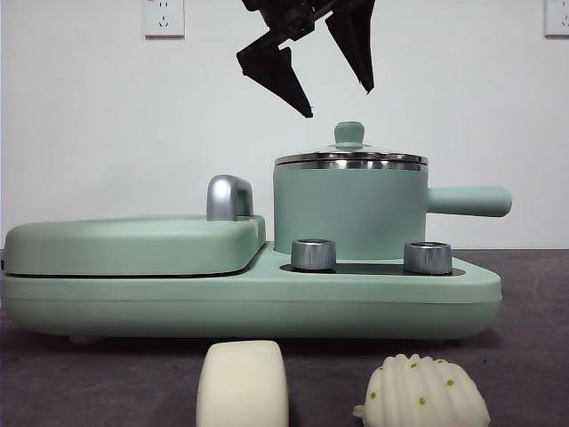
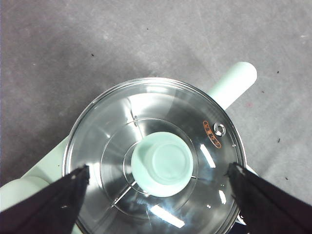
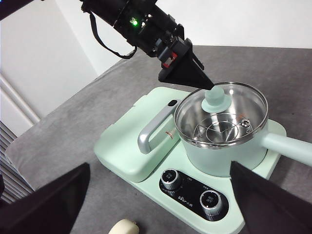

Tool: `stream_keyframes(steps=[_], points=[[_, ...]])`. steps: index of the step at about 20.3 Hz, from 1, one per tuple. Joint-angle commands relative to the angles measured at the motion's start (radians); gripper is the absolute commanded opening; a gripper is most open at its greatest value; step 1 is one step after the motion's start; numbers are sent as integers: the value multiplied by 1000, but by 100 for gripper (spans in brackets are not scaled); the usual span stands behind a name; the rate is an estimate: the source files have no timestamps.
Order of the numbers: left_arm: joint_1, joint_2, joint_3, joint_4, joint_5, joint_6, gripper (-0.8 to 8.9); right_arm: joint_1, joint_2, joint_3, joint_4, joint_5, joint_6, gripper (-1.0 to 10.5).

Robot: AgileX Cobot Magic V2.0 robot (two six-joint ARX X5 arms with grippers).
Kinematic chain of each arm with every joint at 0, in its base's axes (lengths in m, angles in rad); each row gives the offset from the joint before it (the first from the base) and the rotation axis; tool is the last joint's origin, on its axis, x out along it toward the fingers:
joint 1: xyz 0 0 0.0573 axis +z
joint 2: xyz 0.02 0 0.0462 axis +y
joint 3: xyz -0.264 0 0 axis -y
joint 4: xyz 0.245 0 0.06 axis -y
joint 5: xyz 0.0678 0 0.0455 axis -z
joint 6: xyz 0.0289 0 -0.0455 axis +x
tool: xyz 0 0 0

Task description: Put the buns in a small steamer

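I can see wire spokes through the glass lid. I should expect to find an empty steamer with a wire rack inside when I lift the lid.
The small steamer stands on the right of the mint-green base, its steel-rimmed glass lid on and the green knob on top. My left gripper hangs open just above that knob; the left wrist view looks straight down on the lid with the jaws wide apart on either side. Two buns lie on the table in front: a smooth cream block and a white ridged one with green dots. My right gripper is open, held high and back from the cooker.
A flat hinged grill plate with a chrome handle fills the base's left half. Two steel dials sit at the base's front. The steamer's side handle points right. A white wall stands behind.
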Motion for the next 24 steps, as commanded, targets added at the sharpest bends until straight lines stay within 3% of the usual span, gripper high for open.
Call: stream_keyframes(steps=[1,8,15,24], points=[[-11,37,34,3,-6,18,432,-1,3,18,8,-2,5,460],[-17,90,34,4,-6,29,428,-1,3,18,6,-2,5,460],[-32,91,34,4,-6,85,265,-1,3,18,6,-2,5,460],[-37,109,34,3,-6,95,237,-1,3,18,6,-2,2,460]])
